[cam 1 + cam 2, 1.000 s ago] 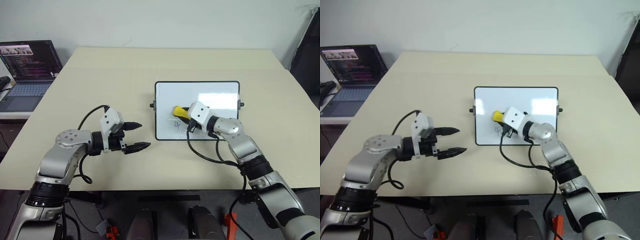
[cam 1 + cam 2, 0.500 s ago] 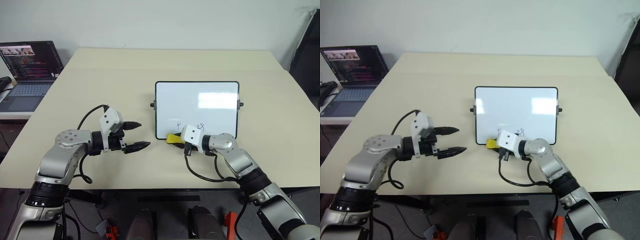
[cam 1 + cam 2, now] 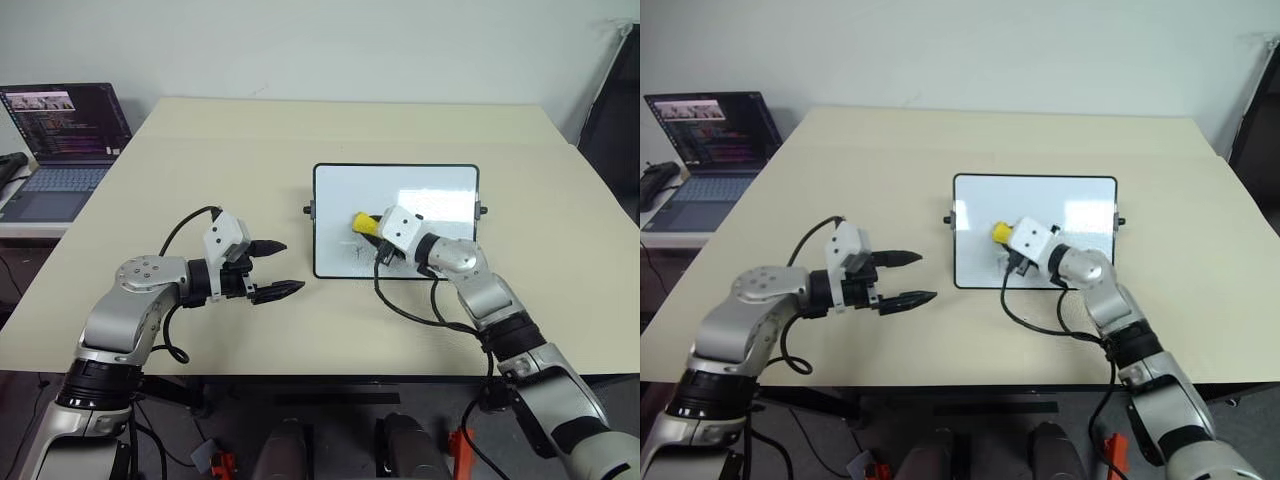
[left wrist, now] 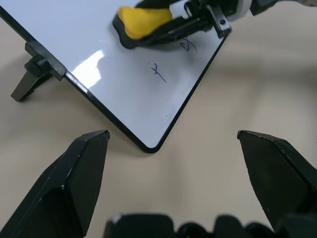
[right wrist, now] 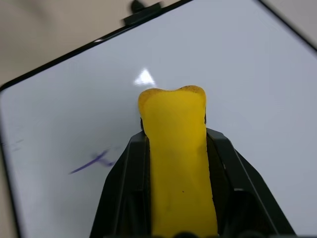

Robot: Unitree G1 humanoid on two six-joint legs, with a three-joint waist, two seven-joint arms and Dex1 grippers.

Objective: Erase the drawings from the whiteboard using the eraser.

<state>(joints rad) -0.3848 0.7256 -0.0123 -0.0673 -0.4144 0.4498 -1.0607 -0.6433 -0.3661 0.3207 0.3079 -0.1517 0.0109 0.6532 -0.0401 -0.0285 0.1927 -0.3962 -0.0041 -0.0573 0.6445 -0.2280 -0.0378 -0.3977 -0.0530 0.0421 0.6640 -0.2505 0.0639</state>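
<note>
One drawing (image 4: 188, 44) lies under my right gripper, behind the eraser, so after wiping the lower stroke (image 4: 158, 73) I should back off the board and come down on that drawing.
The whiteboard (image 3: 430, 185) stands tilted on the table, right of centre. My right gripper (image 3: 368, 227) is shut on the yellow eraser (image 3: 361, 221), which it holds against the board's left-middle area. In the right wrist view the eraser (image 5: 177, 163) sits between both fingers over the white surface. Thin dark drawings lie just below it: one stroke (image 4: 158, 72) near the board's lower left, and a second (image 4: 188, 45) partly under the gripper. My left gripper (image 3: 290, 267) hangs open over the table, left of the board's lower corner, holding nothing.
An open laptop (image 3: 62, 140) sits on a side surface at the far left. The beige table (image 3: 250, 150) reaches far behind and to both sides of the board. A black cable (image 3: 405, 310) trails from my right wrist onto the table.
My right gripper swept the eraser down to the board's lower edge, then back up to the left-middle area. The left arm has stayed still.
</note>
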